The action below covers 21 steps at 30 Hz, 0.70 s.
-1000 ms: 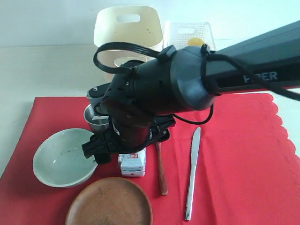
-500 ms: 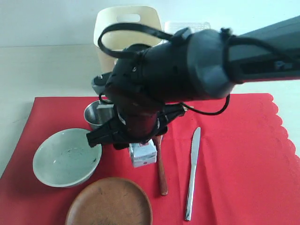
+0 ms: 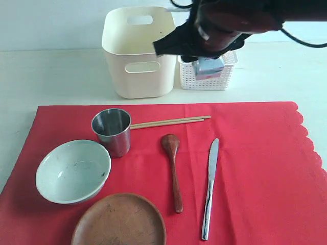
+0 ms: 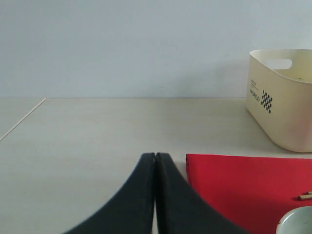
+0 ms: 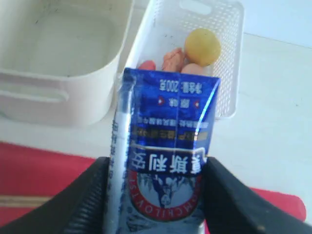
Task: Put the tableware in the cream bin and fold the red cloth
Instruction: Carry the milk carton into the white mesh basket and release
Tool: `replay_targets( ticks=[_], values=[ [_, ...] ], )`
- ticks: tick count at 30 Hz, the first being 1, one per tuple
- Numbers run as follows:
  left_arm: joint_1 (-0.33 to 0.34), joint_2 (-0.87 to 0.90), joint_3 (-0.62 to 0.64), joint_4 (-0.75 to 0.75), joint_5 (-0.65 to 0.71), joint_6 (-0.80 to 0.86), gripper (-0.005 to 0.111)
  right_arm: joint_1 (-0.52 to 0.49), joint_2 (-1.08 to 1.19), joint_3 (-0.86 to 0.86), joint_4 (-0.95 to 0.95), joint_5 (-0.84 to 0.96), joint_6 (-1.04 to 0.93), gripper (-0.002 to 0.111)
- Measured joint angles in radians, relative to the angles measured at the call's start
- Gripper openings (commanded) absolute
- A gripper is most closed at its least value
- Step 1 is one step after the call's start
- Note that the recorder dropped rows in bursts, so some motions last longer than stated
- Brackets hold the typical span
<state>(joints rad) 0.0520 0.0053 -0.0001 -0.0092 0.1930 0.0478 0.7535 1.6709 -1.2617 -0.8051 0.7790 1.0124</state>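
I keep moving my right gripper into the white lattice basket (image 3: 201,83) and let go of the milk carton there, because there is open room (image 5: 165,30) for it beside the yellow lemon.
On the red cloth (image 3: 255,168) lie the steel cup (image 3: 112,131), pale bowl (image 3: 73,171), brown plate (image 3: 120,220), wooden spoon (image 3: 172,166), chopsticks (image 3: 171,121) and silver knife (image 3: 209,186). The cream bin (image 3: 137,51) stands behind the cloth and looks empty in the right wrist view. My right gripper (image 3: 208,65) hangs over the back of the cloth, short of the white lattice basket, shut on the blue-and-white milk carton (image 5: 163,161). My left gripper (image 4: 156,158) is shut with nothing in it, over bare table beside the cloth's corner (image 4: 243,185); it does not show in the exterior view.
The white lattice basket (image 3: 223,76) stands right of the cream bin (image 5: 58,58) and holds a yellow lemon (image 5: 204,46) and other food pieces. The right arm (image 3: 240,15) crosses the top of the exterior view. The cloth's scalloped edge (image 3: 312,145) runs down the right.
My right gripper lifted the milk carton off the cloth and carried it back and to the right, toward the lattice basket. The tableware stayed where it was.
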Motion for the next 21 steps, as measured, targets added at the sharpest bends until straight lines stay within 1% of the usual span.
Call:
replay_targets(
  ticks=[3,4,5,6,7,8,9,10,11,13,15,17,21],
  values=[
    [0.000,0.000,0.000,0.000,0.000,0.000,0.003,-0.104,0.006,0.000,-0.004,-0.110,0.000,0.000],
    [0.000,0.000,0.000,0.000,0.000,0.000,0.003,-0.168,0.023,0.000,-0.004,-0.205,0.000,0.000],
    [0.000,0.000,0.000,0.000,0.000,0.000,0.003,-0.192,0.034,-0.003,0.001,-0.234,0.000,0.000],
    [0.000,0.000,0.000,0.000,0.000,0.000,0.003,-0.247,0.076,-0.036,0.015,-0.281,0.000,0.000],
    [0.000,0.000,0.000,0.000,0.000,0.000,0.003,-0.266,0.104,-0.060,0.022,-0.292,0.000,0.000],
    [0.000,0.000,0.000,0.000,0.000,0.000,0.003,-0.309,0.166,-0.120,0.043,-0.302,-0.007,0.000],
    [0.000,0.000,0.000,0.000,0.000,0.000,0.003,-0.327,0.200,-0.156,0.064,-0.304,-0.027,0.000],
    [0.000,0.000,0.000,0.000,0.000,0.000,0.003,-0.353,0.263,-0.226,0.118,-0.304,-0.093,0.000],
    [0.000,0.000,0.000,0.000,0.000,0.000,0.003,-0.362,0.299,-0.267,0.155,-0.304,-0.139,0.000],
    [0.000,0.000,0.000,0.000,0.000,0.000,0.003,-0.373,0.435,-0.425,0.280,-0.306,-0.299,0.000],
    [0.000,0.000,0.000,0.000,0.000,0.000,0.003,-0.373,0.526,-0.531,0.314,-0.288,-0.343,0.000],
    [0.000,0.000,0.000,0.000,0.000,0.000,0.003,-0.374,0.590,-0.597,0.321,-0.270,-0.355,0.000],
    [0.000,0.000,0.000,0.000,0.000,0.000,0.003,-0.376,0.632,-0.611,0.325,-0.269,-0.339,0.000]
  ],
)
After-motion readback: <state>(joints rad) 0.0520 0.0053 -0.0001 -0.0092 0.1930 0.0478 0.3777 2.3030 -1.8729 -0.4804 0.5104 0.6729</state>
